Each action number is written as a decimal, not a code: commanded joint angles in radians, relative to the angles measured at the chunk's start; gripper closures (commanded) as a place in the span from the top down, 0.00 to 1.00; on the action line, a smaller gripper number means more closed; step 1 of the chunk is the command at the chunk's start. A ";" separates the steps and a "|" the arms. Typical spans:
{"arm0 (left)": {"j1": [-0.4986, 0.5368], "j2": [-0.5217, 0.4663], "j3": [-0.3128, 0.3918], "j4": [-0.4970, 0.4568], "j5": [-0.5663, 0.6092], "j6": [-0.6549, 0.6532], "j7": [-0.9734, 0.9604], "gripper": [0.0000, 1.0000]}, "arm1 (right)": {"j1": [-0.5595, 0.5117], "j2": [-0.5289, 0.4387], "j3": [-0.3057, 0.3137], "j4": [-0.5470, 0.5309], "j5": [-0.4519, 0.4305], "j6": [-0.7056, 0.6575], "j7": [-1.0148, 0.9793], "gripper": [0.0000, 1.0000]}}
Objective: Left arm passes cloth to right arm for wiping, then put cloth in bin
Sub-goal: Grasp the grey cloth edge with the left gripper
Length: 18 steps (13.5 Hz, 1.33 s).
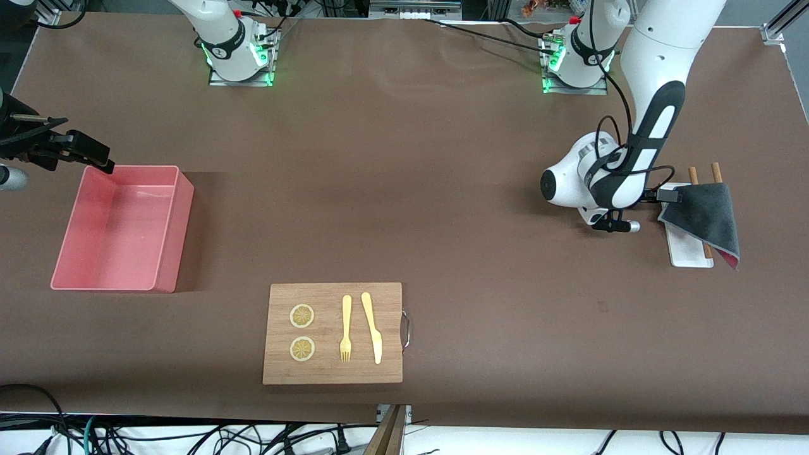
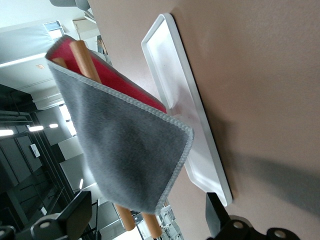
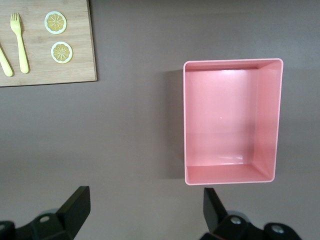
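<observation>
The cloth's edges hang free over the wooden sticks. I expect that the cloth will come away and leave the tray in place when I lift it.
The dark grey cloth with a red-pink underside hangs over two wooden sticks on a narrow white tray at the left arm's end of the table. My left gripper is level with the cloth's edge and open, touching nothing. In the left wrist view the cloth hangs just ahead of the spread fingers of the left gripper. My right gripper is open and empty over the table beside a corner of the pink bin. The bin is empty.
A wooden board lies near the table's front edge with two lemon slices, a yellow fork and a yellow knife on it. It also shows in the right wrist view. The tray shows in the left wrist view.
</observation>
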 commanded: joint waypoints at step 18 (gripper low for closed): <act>0.050 0.029 0.001 -0.026 0.189 0.006 -0.075 0.00 | -0.005 0.009 0.001 0.017 -0.001 0.024 -0.011 1.00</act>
